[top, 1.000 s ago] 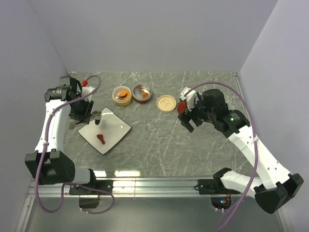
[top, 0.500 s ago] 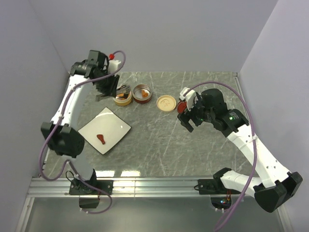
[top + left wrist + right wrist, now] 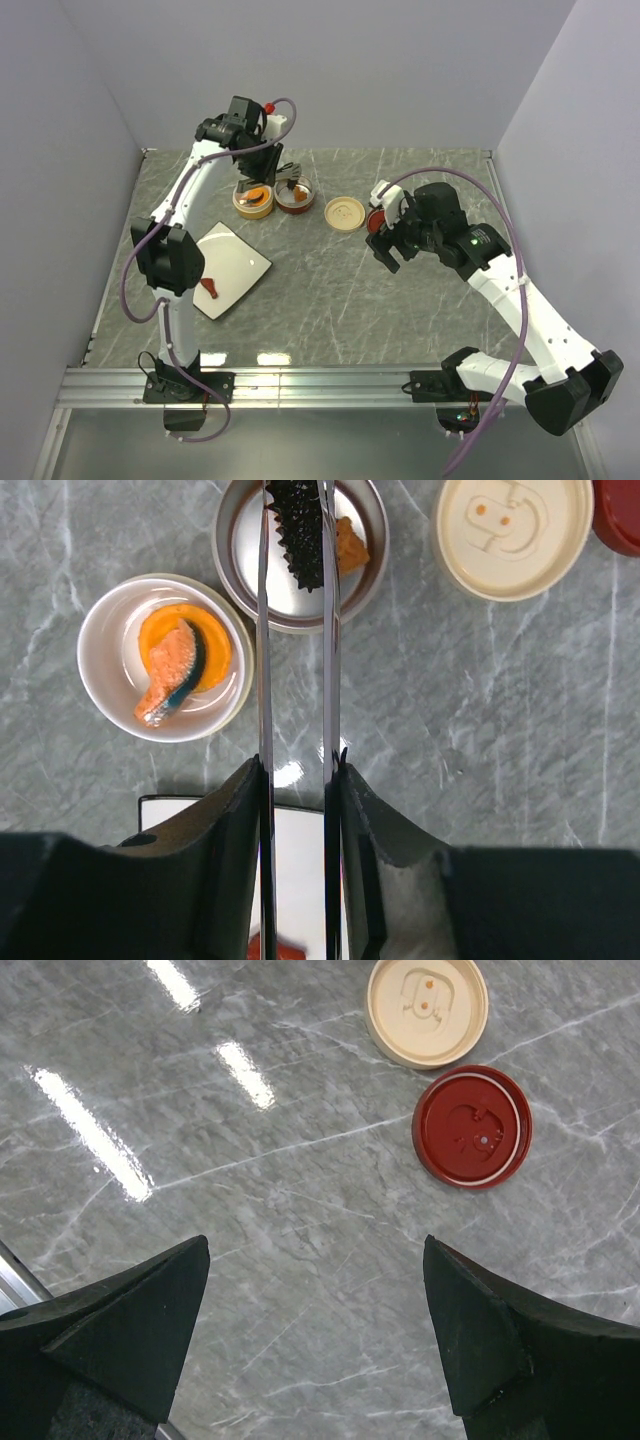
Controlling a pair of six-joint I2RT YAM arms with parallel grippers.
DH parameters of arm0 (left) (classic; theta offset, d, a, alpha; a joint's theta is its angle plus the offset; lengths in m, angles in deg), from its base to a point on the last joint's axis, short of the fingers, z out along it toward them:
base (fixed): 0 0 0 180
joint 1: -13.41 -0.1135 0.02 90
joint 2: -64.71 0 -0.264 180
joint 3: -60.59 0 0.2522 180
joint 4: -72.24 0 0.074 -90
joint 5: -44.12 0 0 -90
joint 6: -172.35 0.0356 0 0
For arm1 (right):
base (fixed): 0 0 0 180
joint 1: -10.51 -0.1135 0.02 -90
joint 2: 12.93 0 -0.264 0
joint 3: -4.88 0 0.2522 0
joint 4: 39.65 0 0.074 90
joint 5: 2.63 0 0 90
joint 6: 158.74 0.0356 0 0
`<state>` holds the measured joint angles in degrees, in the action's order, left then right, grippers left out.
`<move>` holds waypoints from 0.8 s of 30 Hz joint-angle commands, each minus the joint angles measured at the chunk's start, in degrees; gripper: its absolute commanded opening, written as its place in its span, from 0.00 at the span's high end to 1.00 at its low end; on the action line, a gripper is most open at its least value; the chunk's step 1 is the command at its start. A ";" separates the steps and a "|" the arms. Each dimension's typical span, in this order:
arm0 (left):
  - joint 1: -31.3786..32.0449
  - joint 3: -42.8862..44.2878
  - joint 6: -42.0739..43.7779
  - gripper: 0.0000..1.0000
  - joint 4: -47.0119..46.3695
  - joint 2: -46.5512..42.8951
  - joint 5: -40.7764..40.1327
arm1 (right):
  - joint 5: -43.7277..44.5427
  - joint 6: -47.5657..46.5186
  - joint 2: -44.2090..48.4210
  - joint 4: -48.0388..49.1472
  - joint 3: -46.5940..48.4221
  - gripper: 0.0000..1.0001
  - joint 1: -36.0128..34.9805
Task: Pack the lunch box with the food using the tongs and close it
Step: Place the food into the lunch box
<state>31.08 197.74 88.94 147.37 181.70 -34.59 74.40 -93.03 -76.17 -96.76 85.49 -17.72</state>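
Observation:
The dark spiky food is over the free side of the dark red tub, so my left gripper should go on lowering it and let it go beside the orange-brown fried piece.
My left gripper is shut on the silver tongs, which reach forward over the dark red tub of the lunch box. A dark spiky oblong of food sits between the tong arms above the steel inside, next to an orange-red wedge. The cream tub holds an orange disc and a brown-pink slice. The cream lid and the dark red lid lie flat on the table. My right gripper hangs open and holds nothing, near the red lid.
The white square plate lies at the left with one red bit on it. In the top view both tubs stand side by side at the back, cream left of red. Walls close the table at the back and sides.
My left arm has swung from the plate's left corner to the back, past the cream tub to over the dark red tub, carrying the tongs. The right arm has not moved.

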 commanded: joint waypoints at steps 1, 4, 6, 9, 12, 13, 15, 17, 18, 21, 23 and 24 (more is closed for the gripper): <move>-0.09 0.01 -0.88 0.81 -5.20 -1.06 -1.62 | 0.40 0.48 -0.56 0.20 2.85 0.06 0.28; -0.01 -2.36 -0.61 0.81 -6.78 -1.24 -2.23 | 0.05 0.56 -1.18 0.02 3.20 0.06 0.28; -0.01 -3.68 -0.44 0.80 -7.39 -1.24 -3.11 | -0.03 0.65 -1.36 -0.15 3.55 0.06 0.28; -0.01 -4.12 -0.61 0.80 -7.31 -0.54 -3.38 | -0.04 0.65 -1.53 -0.24 3.73 0.06 0.28; -0.01 -5.00 -0.88 0.80 -7.92 -0.36 -3.64 | -0.03 0.65 -1.53 -0.33 3.73 0.06 0.37; -0.01 -5.18 -0.96 0.79 -8.01 -0.27 -3.82 | 0.05 0.74 -1.62 -0.33 3.73 0.06 0.37; -0.01 -5.36 -1.14 0.79 -8.10 -0.10 -4.17 | 0.05 0.65 -1.45 -0.24 3.46 0.06 0.28; -0.01 -5.53 -1.14 0.77 -7.58 0.17 -4.26 | 0.05 0.74 -1.36 -0.15 3.29 0.06 0.37; 0.08 -5.53 -1.14 0.76 -7.49 0.26 -4.52 | 0.14 0.65 -1.36 -0.15 3.37 0.06 0.37; 0.08 -5.88 -0.97 0.75 -7.31 0.43 -4.78 | 0.14 0.65 -1.36 -0.15 3.20 0.06 0.28; 0.26 -5.88 -0.79 0.73 -6.79 0.52 -4.78 | 0.05 0.74 -1.36 -0.15 3.29 0.06 0.37; 0.26 -5.80 -0.79 0.73 -6.61 0.61 -4.79 | 0.05 0.74 -1.44 -0.15 3.29 0.06 0.28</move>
<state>31.02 191.69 88.70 141.95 182.14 -38.68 74.31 -92.59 -77.83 -97.20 86.58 -17.72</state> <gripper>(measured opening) 0.373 0.938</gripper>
